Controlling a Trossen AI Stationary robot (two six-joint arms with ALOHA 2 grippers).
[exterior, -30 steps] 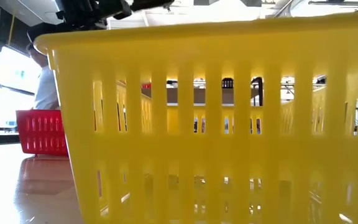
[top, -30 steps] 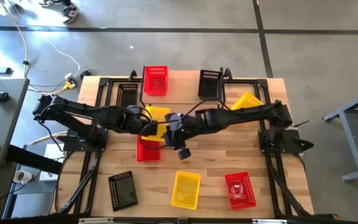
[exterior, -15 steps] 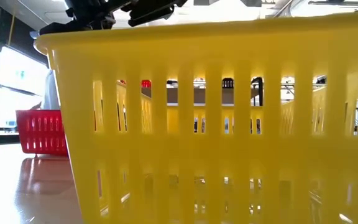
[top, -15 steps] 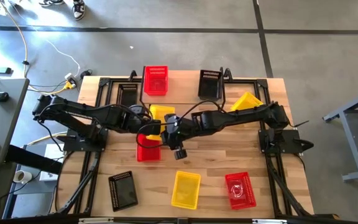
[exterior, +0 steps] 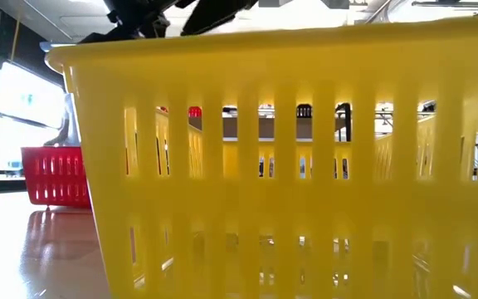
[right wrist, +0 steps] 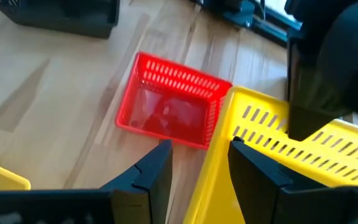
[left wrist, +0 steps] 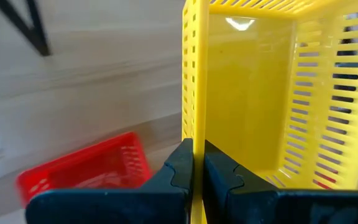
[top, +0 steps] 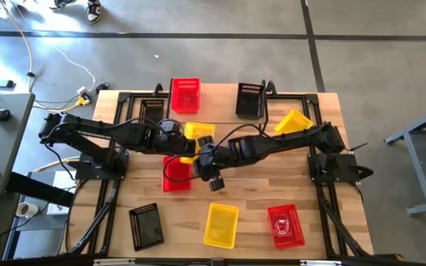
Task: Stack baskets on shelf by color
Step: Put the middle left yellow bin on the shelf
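Next, I grab the basket's near corner [right wrist: 206, 178] with my right gripper and take the yellow basket to the shelf's empty middle [top: 217, 97], because my left gripper is holding it away from there.
My left gripper [top: 181, 140] [left wrist: 197, 155] is shut on a yellow basket [top: 197, 134] [left wrist: 260, 93], held above the table's middle. My right gripper [top: 201, 154] [right wrist: 197, 149] is open at that basket's near right corner [right wrist: 229, 99], with a finger on either side of its wall. A red basket [top: 174, 174] [right wrist: 169, 109] [left wrist: 86, 171] stands on the table just below them. The shelf [top: 217, 109] runs along the far edge and carries a red basket [top: 185, 95] and a black basket [top: 250, 100]. My left gripper pinches the yellow basket's side wall at its rim [left wrist: 188, 118], one finger inside and one outside. It points down, its arm coming from the table's left. The basket is lifted clear and roughly upright. My right gripper straddles the basket's corner wall [right wrist: 219, 143]; I cannot tell whether it touches.
Another black basket [top: 152, 111] sits at the shelf's left end, and a tilted yellow basket [top: 294, 121] lies to the right. Along the near edge stand a black basket [top: 146, 224], a yellow basket [top: 220, 225] [exterior: 289, 166] and a red basket [top: 285, 225].
My left gripper has carried the yellow basket a little toward the table's right and far edge, away from above the red basket. My right gripper has stayed close beside it, shifting slightly to the left.
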